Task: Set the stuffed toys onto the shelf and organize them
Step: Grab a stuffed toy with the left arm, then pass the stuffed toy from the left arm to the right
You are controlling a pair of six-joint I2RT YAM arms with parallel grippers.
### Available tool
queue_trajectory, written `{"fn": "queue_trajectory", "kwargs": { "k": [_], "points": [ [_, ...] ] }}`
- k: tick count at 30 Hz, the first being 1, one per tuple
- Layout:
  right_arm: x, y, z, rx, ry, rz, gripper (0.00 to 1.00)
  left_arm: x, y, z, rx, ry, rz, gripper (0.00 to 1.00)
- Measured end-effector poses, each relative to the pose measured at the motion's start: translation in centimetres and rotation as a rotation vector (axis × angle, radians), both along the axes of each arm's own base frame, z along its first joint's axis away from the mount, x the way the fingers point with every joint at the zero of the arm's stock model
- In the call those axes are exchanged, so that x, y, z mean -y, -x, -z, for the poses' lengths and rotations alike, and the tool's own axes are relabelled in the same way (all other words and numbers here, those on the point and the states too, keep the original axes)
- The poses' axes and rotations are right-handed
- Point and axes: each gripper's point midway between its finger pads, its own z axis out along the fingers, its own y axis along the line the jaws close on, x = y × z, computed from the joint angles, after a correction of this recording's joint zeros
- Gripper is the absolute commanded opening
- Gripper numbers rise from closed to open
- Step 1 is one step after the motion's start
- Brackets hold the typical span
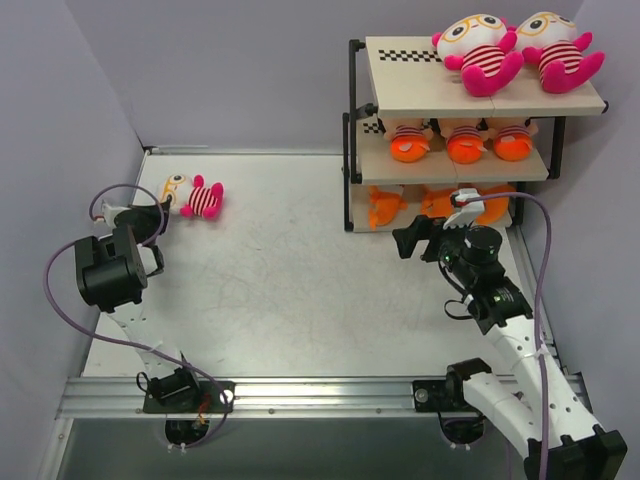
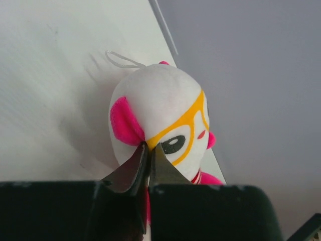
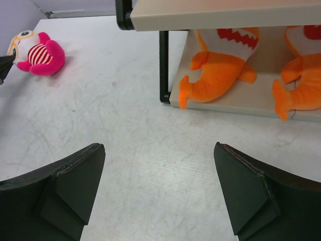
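Observation:
Next, I bring the pink toy to the middle so that my right gripper can take it by its pink leg (image 1: 217,189), because my left gripper is holding the pink toy's head (image 1: 177,188) far from the shelf.
A pink-limbed stuffed toy with a white face and yellow glasses (image 1: 195,197) (image 2: 160,110) (image 3: 37,52) lies at the far left of the table. My left gripper (image 1: 160,212) (image 2: 148,145) is shut, its tips pinching the toy's head between the pink ear and the glasses rim. The shelf (image 1: 400,60) (image 3: 200,10) stands at the far right. Two pink toys (image 1: 478,50) sit on its top board, three striped orange dolls (image 1: 463,140) on the middle, orange sharks (image 1: 385,205) (image 3: 220,65) on the bottom. My right gripper (image 1: 412,240) (image 3: 159,146) hangs open and empty before the bottom tier.
Grey walls close in the table on the left, back and right. The shelf's black front post (image 3: 164,65) stands just ahead of the right gripper. A metal rail (image 1: 300,395) runs along the near edge by the arm bases.

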Motion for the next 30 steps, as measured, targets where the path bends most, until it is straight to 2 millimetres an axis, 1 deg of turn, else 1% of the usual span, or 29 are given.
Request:
{"fn": "queue_trajectory", "kwargs": {
  "k": [4,6,9,14,18,20,22,25,28,30],
  "points": [
    [-1.9,0.6,0.5,-0.018,0.004,-0.077,0.93,1.6,1.1,-3.2,0.023,-0.011,0.048,0.02],
    [-3.2,1.1,0.8,-0.027,0.007,-0.125,0.93,2.6,1.7,-4.5,0.025,-0.020,0.073,0.03],
    [-5.4,2.0,1.5,-0.049,0.016,-0.202,0.92,5.3,2.3,-6.3,0.013,-0.049,0.140,0.02],
    [-9.7,3.8,3.6,-0.108,0.041,-0.340,0.91,10.9,3.9,-7.9,-0.020,-0.089,0.271,0.02],
    [-12.9,5.3,4.0,-0.109,0.046,-0.425,0.91,14.7,5.5,-8.9,-0.050,-0.106,0.369,0.02],
    [-14.3,5.9,4.2,-0.106,0.051,-0.457,0.89,16.7,6.6,-9.6,-0.068,-0.118,0.421,0.02],
    [-15.5,6.1,4.4,-0.109,0.057,-0.476,0.88,18.2,7.7,-10.2,-0.080,-0.126,0.461,0.02],
    [-17.0,5.8,4.2,-0.107,0.049,-0.479,0.88,20.6,9.7,-11.8,-0.081,-0.143,0.527,0.02],
    [-17.8,5.2,3.8,-0.097,0.024,-0.462,0.87,22.5,11.5,-13.3,-0.067,-0.150,0.581,0.02],
    [-18.1,4.8,3.5,-0.087,0.006,-0.448,0.87,23.3,12.6,-14.3,-0.054,-0.151,0.608,0.02]
  ]
}}
